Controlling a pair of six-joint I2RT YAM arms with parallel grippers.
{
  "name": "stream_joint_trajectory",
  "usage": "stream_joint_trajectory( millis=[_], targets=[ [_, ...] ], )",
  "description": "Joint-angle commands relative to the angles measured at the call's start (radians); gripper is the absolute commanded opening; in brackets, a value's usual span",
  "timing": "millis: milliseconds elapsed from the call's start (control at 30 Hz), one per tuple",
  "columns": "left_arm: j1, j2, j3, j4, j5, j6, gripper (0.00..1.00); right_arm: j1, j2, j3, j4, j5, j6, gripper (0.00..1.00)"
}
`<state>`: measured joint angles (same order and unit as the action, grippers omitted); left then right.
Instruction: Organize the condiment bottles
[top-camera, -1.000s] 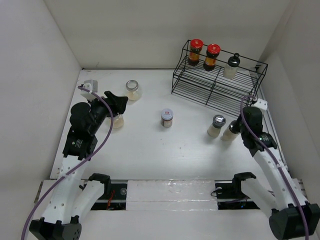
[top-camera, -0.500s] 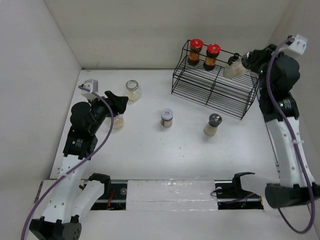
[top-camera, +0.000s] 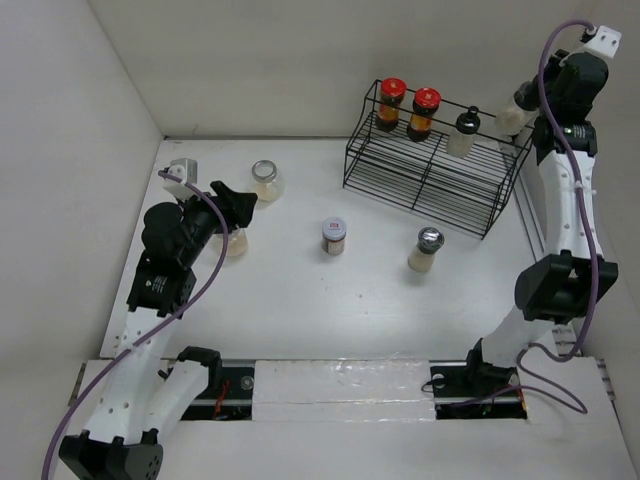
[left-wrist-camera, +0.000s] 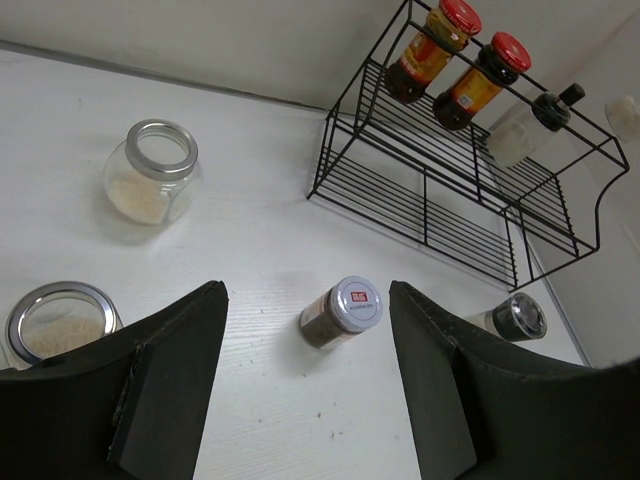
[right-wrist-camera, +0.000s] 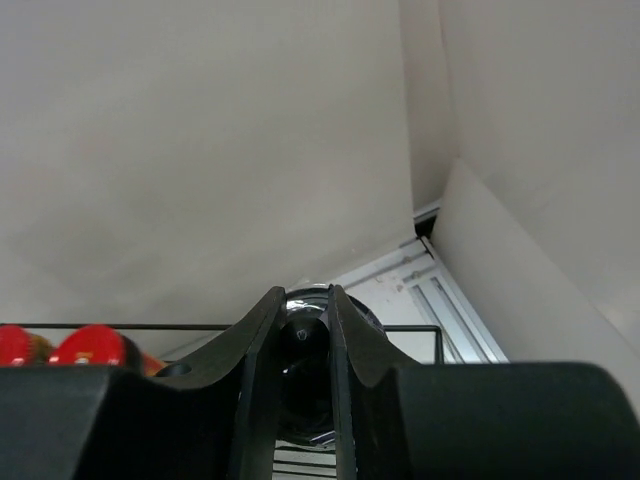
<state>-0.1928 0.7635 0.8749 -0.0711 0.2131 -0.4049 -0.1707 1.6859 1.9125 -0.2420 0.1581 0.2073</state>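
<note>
I should have my right gripper keep lowering the pale shaker, which hangs by its cap over the empty end of the top shelf, until it stands there.
My right gripper is raised above the right end of the black wire rack and is shut on a pale shaker. In the right wrist view the shaker's dark cap sits between the shut fingers. Two dark jars with red lids and a pale black-capped bottle stand on the rack's top shelf. On the table stand a silver-capped shaker, a white-lidded spice jar and two clear glass jars. My left gripper is open and empty near the clear glass jars.
White walls close in the table on the left, back and right. The rack's lower shelf holds nothing. The right arm's links run up along the right wall beside the rack.
My right gripper took the pale shaker from the table near the silver-capped one, lifted it to the rack, and has now moved right, over the empty right end of the rack's top shelf. The left arm has not moved.
</note>
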Motion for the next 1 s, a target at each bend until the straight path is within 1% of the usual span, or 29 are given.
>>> stream_joint_trajectory(
  millis=[0, 200, 367, 533, 700, 800, 867, 967],
  targets=[
    [-0.002, 0.01, -0.004, 0.045, -0.003, 0.003, 0.61, -0.016, 0.001, 0.079, 0.058, -0.045, -0.031, 0.2],
    [-0.002, 0.028, 0.006, 0.045, -0.003, 0.003, 0.61, -0.016, 0.023, 0.017, 0.09, -0.035, -0.051, 0.2],
    [-0.002, 0.028, 0.006, 0.045, -0.012, 0.003, 0.61, -0.026, 0.07, 0.017, 0.081, -0.035, -0.083, 0.19],
    [-0.002, 0.037, 0.006, 0.045, -0.012, 0.003, 0.61, -0.026, 0.103, 0.017, 0.081, 0.003, -0.092, 0.19],
    [-0.002, 0.037, 0.006, 0.045, -0.012, 0.012, 0.61, -0.026, 0.156, 0.08, 0.066, 0.006, -0.115, 0.19],
    [-0.002, 0.037, 0.006, 0.036, -0.021, 0.012, 0.61, -0.026, 0.167, 0.091, 0.05, -0.003, -0.115, 0.19],
    [-0.002, 0.037, 0.006, 0.036, -0.021, 0.012, 0.61, -0.026, 0.176, 0.091, 0.04, -0.003, -0.115, 0.19],
    [-0.002, 0.037, 0.006, 0.036, -0.021, 0.012, 0.61, -0.026, 0.176, 0.046, 0.03, -0.003, -0.115, 0.21]
  ],
)
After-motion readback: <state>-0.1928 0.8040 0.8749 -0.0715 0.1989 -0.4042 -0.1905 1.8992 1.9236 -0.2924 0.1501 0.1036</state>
